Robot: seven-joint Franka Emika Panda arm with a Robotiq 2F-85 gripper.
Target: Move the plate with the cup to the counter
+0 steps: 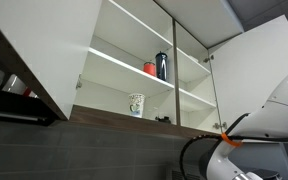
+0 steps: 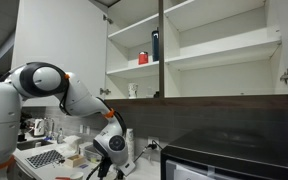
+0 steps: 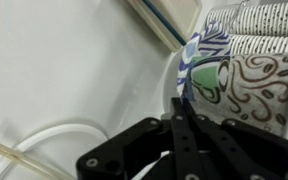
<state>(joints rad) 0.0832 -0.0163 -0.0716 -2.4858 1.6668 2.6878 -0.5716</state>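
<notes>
My gripper is lowering the colourful patterned item (image 3: 216,72) it holds, beside a clear part of the counter (image 3: 89,60). It should keep going down before it lets go.
In the wrist view the cup (image 3: 197,58) is a white paper cup with blue, green and brown patterning, seen at the right. The cup (image 3: 259,85), which also has brown ornamental swirls, is next to stacked paper cups. My gripper (image 3: 179,105) has its black fingers closed on the cup. In an exterior view my gripper (image 2: 112,152) is low over the white counter, and the arm hides the plate and cup there. The gripper is out of view in the exterior view that looks up at the cabinet.
The open cabinet holds a red cup (image 1: 150,68), a dark bottle (image 1: 162,65) and a taller patterned mug (image 1: 136,104). A black appliance (image 2: 234,150) stands to the right. Clutter (image 2: 44,155) lies on the counter. A white dish rim (image 3: 54,135) curves beside the gripper.
</notes>
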